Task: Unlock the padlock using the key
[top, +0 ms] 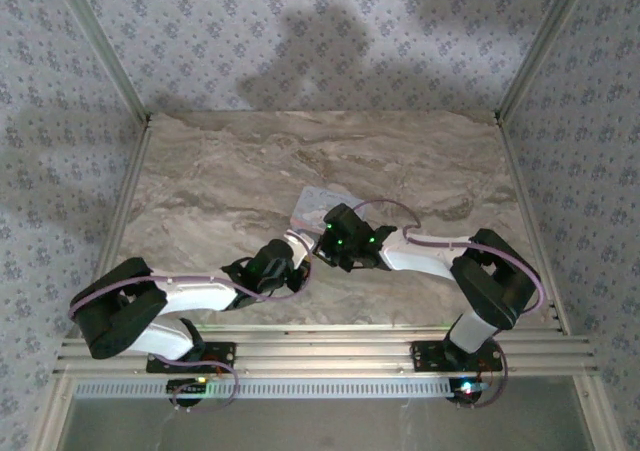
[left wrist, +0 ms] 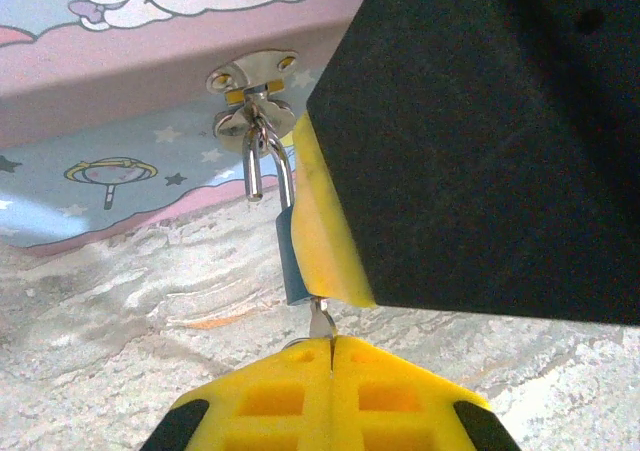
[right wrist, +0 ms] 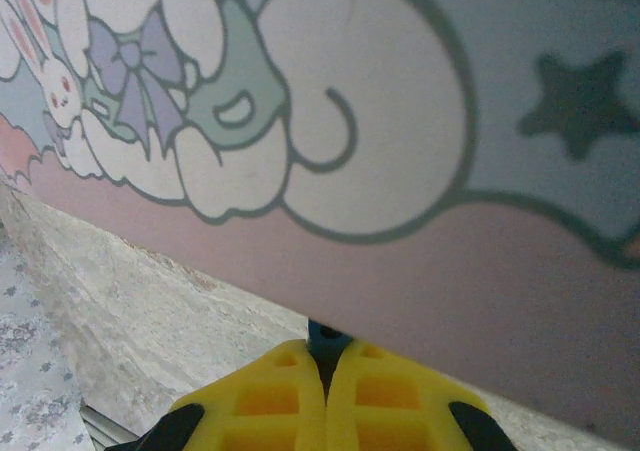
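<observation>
The padlock's shackle leg (left wrist: 254, 182) is free while my left gripper pins the key (left wrist: 321, 322). That gripper should open and move away before my right gripper moves the padlock.
The small dark-blue padlock (left wrist: 288, 256) hangs by its thin silver shackle (left wrist: 266, 161) from the hasp (left wrist: 252, 79) of the cartoon-printed tin (left wrist: 120, 141). The shackle's left leg seems to end free beside the body. My left gripper (left wrist: 330, 343) is shut on the silver key (left wrist: 320, 321), whose blade runs up into the padlock's underside. My right gripper (right wrist: 325, 346) is shut on the padlock (right wrist: 328, 337), pinching its body from the side; one of its yellow fingers (left wrist: 325, 241) covers most of the lock. From above, both grippers (top: 298, 249) (top: 322, 241) meet at the tin's near edge.
The tin (top: 318, 203) lies on the marble-patterned tabletop (top: 200, 171), about mid-table. Its printed lid is very close in front of the right wrist camera. Patterned walls and aluminium posts enclose the table on three sides.
</observation>
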Motion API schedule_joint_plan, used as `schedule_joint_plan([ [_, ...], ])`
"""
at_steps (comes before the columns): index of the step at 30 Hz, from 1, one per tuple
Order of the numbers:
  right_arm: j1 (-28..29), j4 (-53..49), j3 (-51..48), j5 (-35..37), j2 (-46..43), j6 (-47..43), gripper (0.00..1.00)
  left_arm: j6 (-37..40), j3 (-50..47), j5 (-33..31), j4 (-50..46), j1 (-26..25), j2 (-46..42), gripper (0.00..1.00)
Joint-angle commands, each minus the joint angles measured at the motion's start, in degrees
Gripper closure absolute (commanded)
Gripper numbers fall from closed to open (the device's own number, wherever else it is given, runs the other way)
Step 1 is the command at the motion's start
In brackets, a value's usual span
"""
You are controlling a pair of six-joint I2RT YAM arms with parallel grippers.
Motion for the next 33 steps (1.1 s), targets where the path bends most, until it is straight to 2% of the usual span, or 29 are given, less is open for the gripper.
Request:
schedule_joint_plan([
  [1, -0.22, -2.03, -0.33, 1.24, -0.22, 0.32, 1.0, 1.04, 1.39, 0.72, -0.42, -0.67, -1.11, 1.0],
  [9, -0.64, -0.54, -2.6, 1.24, -1.87, -1.23, 1.0, 0.16, 1.17, 0.99, -0.2, -0.67, -2.06, 0.98],
  [13, -1.76, 0.56, -5.14, 0.62, -4.07, -3.14, 1.0, -0.91, 0.97, 1.09, -0.39, -0.7, -2.87, 0.73],
  [18, -4.87, -3.22, -7.69, -0.68, -8.27, -8.13, 1.0, -3.67, -0.29, -0.33, -1.0, -0.41, -5.0, 0.61],
  [25, -8.85, -11.17, -8.96, -0.58, -14.86, -16.0, 1.0, -6.72, -1.75, -0.8, -0.93, 0.62, -6.39, 0.57],
  [33, -12.46, -15.2, -10.95, 0.19, -20.56, -18.11, 1.0, -7.22, -2.29, -0.88, -0.18, 0.71, -6.36, 0.56],
])
